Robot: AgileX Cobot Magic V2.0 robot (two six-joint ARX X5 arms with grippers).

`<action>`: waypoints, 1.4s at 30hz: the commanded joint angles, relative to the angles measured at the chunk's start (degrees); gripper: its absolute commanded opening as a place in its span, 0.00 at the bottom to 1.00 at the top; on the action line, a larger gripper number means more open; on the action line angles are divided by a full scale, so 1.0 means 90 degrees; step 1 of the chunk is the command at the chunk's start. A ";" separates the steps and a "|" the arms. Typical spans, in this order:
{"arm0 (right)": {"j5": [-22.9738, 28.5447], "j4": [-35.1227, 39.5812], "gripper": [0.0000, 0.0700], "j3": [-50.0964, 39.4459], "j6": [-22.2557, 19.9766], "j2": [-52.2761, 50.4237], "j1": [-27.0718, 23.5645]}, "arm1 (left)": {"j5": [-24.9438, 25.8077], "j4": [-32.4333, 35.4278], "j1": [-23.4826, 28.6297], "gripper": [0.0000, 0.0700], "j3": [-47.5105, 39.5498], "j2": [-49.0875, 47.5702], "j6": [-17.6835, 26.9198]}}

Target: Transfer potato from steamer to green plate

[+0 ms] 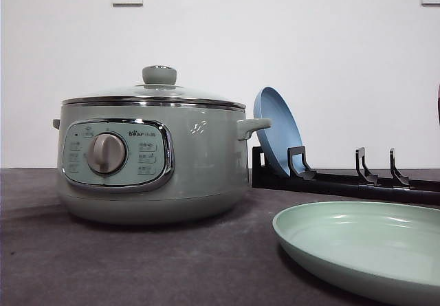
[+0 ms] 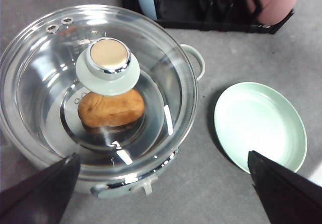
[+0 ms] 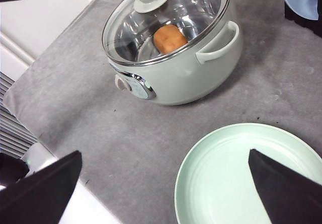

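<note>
My gripper will lift the lid [image 1: 159, 91] straight off and level when it raises the lid's knob, because the glass lid's unbroken rim [image 1: 154, 101] rests on top of the steamer.
The sage-green steamer [image 1: 199, 161] stands on the grey table with its knobbed glass lid [image 2: 45, 83] on. Through the glass I see the orange-brown bread roll [image 2: 110, 108] lying on the bottom of the pot. The green plate [image 1: 364, 244] lies flat and bare to the steamer's right. My left gripper [image 2: 162, 155] hovers open above the steamer's front rim, its fingers spread wide and holding nothing. My right gripper [image 3: 165, 152] is open too, high over the table between the steamer [image 3: 191, 78] and the green plate [image 3: 241, 173]. The bread roll [image 3: 169, 38] shows there under the lid.
A black dish rack [image 1: 357, 182] runs along the back right, behind the green plate, holding a blue plate [image 1: 275, 130] on edge and a pink item [image 2: 274, 2]. The table's edge [image 3: 30, 128] drops off on the side of the steamer away from the rack.
</note>
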 commanded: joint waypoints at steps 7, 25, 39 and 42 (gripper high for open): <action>-0.0012 0.0066 1.00 0.0109 -0.0150 0.0017 0.0022 | -0.0755 -0.0611 -0.0356 1.00 0.1431 0.1381 0.0093; -0.0012 0.0063 1.00 0.0109 -0.0182 0.0017 0.0024 | -0.1544 -0.1038 -0.0688 0.96 0.3598 0.3841 0.0056; -0.0012 0.0063 1.00 0.0109 -0.0277 0.0017 0.0024 | -0.1751 -0.0891 -0.0695 0.83 0.3604 0.4461 0.0138; -0.0010 0.0063 1.00 0.0109 -0.0296 0.0017 0.0022 | -0.1751 -0.0893 -0.0695 0.78 0.3604 0.4490 0.0157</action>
